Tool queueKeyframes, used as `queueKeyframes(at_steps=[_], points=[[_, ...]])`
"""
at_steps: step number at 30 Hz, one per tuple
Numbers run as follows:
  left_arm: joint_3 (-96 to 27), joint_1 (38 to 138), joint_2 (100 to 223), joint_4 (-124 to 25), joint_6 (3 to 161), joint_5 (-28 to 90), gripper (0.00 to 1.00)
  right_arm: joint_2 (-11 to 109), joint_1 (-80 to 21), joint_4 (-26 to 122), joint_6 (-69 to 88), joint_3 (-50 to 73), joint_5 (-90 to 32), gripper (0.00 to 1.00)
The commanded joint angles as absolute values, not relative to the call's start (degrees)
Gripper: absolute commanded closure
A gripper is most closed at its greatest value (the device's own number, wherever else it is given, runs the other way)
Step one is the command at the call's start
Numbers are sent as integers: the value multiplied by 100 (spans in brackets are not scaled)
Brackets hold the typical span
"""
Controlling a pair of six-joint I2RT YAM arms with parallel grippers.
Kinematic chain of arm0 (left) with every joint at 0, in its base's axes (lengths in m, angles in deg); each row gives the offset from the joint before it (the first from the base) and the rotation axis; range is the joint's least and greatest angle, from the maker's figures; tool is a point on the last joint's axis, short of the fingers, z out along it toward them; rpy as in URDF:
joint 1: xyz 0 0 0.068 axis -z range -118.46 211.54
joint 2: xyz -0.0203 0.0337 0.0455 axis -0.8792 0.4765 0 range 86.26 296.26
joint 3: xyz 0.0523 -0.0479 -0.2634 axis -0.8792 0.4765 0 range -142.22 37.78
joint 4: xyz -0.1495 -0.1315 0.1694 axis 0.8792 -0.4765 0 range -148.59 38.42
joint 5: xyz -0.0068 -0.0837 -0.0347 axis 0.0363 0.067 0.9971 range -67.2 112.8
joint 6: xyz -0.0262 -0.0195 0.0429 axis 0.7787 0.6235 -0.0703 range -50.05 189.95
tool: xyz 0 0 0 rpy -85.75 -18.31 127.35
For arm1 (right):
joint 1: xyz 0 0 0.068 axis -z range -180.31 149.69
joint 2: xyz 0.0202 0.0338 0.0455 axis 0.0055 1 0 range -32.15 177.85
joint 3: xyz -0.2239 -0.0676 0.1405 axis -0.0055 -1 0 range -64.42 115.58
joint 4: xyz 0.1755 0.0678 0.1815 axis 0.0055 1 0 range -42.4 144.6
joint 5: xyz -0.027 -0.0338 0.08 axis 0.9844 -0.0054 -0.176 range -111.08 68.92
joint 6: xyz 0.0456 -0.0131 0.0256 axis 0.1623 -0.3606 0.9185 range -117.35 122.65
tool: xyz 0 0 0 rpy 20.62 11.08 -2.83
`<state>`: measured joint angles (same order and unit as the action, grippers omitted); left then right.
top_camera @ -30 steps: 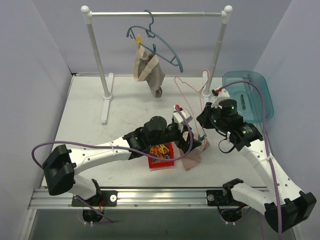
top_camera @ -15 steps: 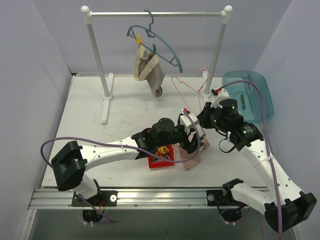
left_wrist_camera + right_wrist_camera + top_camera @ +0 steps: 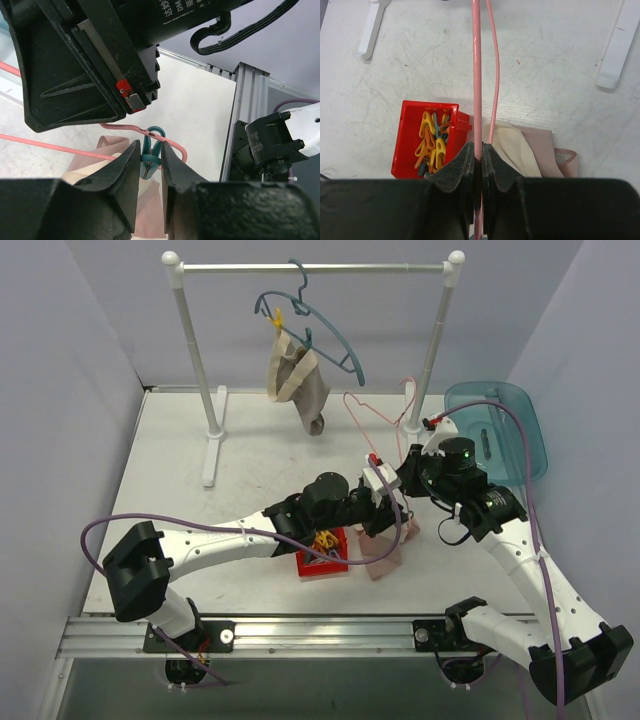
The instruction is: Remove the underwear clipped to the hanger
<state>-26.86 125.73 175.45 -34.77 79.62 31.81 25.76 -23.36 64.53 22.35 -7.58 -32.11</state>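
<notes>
The teal clip is at the hanger's narrow corner (image 3: 183, 153) and the upper wire crosses it, so the robot's left gripper should first slide the clip along the lower bar (image 3: 75, 151).
A pink wire hanger (image 3: 372, 415) is held over the table, and my right gripper (image 3: 408, 475) is shut on its bar (image 3: 476, 75). Pale pink underwear (image 3: 385, 555) hangs from it down onto the table, clipped on by a teal clip (image 3: 150, 152). My left gripper (image 3: 385, 502) reaches in from the left. In the left wrist view its jaws (image 3: 150, 147) are closed on both sides of that clip, just under the hanger wire (image 3: 45, 145). The underwear (image 3: 540, 150) lies bunched beside the right gripper (image 3: 478, 149).
A red bin (image 3: 320, 568) of loose yellow and orange clips sits just left of the underwear. At the back stands a white rack (image 3: 310, 268) with a teal hanger (image 3: 330, 335) holding a beige garment (image 3: 297, 380). A teal basket (image 3: 500, 425) is at the right.
My left gripper moved right from just beside the red bin to the clip, and its wide-open jaws closed onto the clip. The right gripper and hanger barely moved.
</notes>
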Motion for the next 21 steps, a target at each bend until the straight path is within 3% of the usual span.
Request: queueKeyframes(at_steps=[1, 3, 5, 6, 15, 17, 18, 19, 21], points=[[-2708, 12606, 17476, -3199, 7883, 3308, 72, 2462, -2369, 6201, 2277, -474, -3286, 100], [-2699, 12606, 17476, -3207, 7865, 3326, 71, 2462, -2378, 6201, 2286, -492, -3277, 100], [-2673, 12606, 17503, -3207, 7848, 3282, 93, 2454, -2378, 6201, 2286, -492, -3269, 100], [-2664, 12606, 17503, -3207, 7839, 3177, 97, 2445, -2378, 6201, 2286, -492, -3268, 100], [-2506, 12579, 17477, -3041, 7742, 2807, 97, 2427, -2378, 6201, 2295, -483, -3251, 100], [-2506, 12579, 17424, -3032, 7768, 2798, 68, 2401, -2378, 6201, 2295, -483, -3251, 100], [-2488, 12579, 17415, -3005, 7768, 2798, 45, 2409, -2378, 6201, 2295, -474, -3260, 100], [-2471, 12579, 17389, -2996, 7777, 2781, 33, 2410, -2378, 6201, 2295, -483, -3260, 100], [-2445, 12588, 17380, -2900, 7795, 2737, 24, 2409, -2378, 6210, 2295, -483, -3286, 100]])
